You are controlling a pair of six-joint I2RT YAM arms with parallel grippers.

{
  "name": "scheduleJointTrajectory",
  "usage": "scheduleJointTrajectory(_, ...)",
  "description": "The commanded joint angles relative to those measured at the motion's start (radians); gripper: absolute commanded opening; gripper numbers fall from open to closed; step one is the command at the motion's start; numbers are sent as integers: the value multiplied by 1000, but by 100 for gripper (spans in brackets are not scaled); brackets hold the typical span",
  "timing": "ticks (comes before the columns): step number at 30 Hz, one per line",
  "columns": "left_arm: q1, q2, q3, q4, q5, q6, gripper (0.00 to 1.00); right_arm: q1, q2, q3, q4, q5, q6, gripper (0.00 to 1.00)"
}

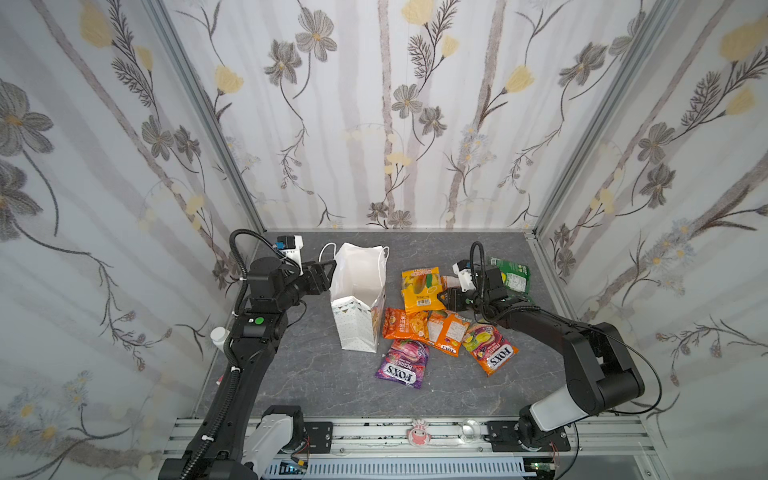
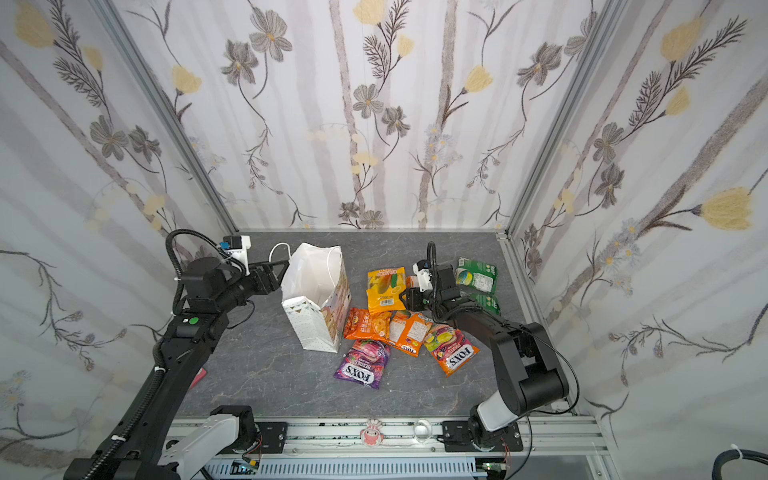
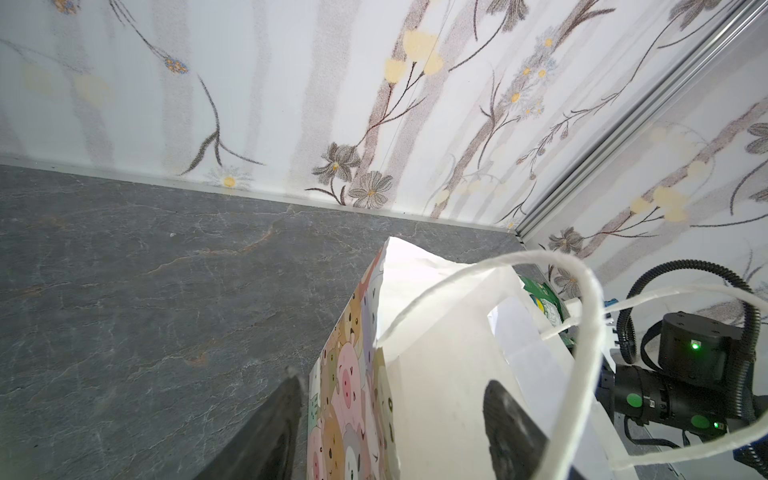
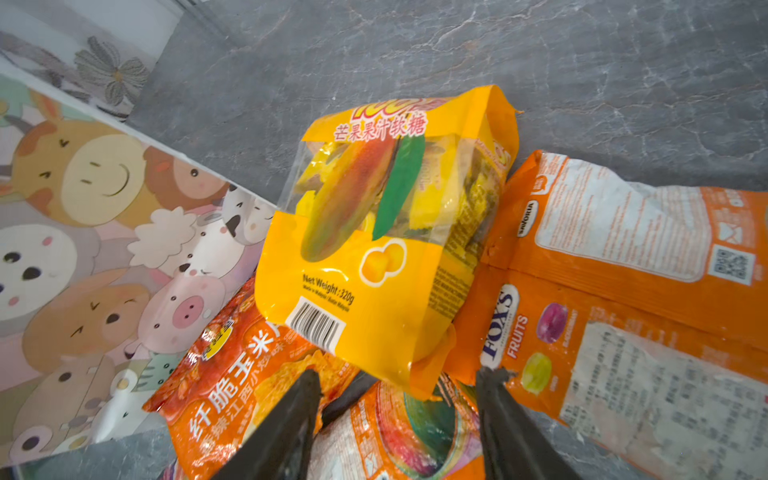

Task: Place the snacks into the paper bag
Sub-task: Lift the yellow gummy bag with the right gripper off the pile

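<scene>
My right gripper has the yellow packet's near corner (image 4: 417,382) pointing into the gap of its open fingers, so it should keep going down and close on that corner (image 4: 414,387).
The white paper bag (image 1: 357,291) (image 2: 309,286) stands open at the back left of the table. My left gripper (image 1: 332,270) (image 3: 395,378) is open, one finger outside the bag's cartoon side (image 3: 353,395) and one inside. Right of the bag lie the snacks: a yellow mango packet (image 1: 422,289) (image 4: 374,249), three orange packets (image 1: 403,324) (image 1: 446,330), a multicoloured FOX'S packet (image 1: 490,349), a purple FOX'S packet (image 1: 403,363) and green packets (image 1: 513,276). My right gripper (image 1: 442,297) (image 4: 397,374) hangs open at the yellow packet's near corner, holding nothing.
Floral walls close in the table on three sides. A white bottle (image 1: 218,334) stands at the left table edge beside my left arm. A clear round item (image 1: 471,430) sits on the front rail. The grey tabletop (image 1: 332,386) runs bare along the front.
</scene>
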Motion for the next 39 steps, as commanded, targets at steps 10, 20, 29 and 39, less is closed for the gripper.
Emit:
scheduleJointTrajectory(10, 0, 4, 1, 29, 9, -7, 69, 2, 81, -8, 105, -147, -47, 65)
scheduleJointTrajectory(20, 1, 8, 2, 29, 8, -7, 69, 24, 138, 25, 94, -151, -66, 61)
scheduleJointTrajectory(29, 1, 5, 1, 29, 9, -7, 69, 52, 162, 52, 84, -108, -64, 50)
scheduleJointTrajectory(39, 1, 4, 1, 29, 7, -7, 69, 56, 203, 81, 65, -65, -46, 20)
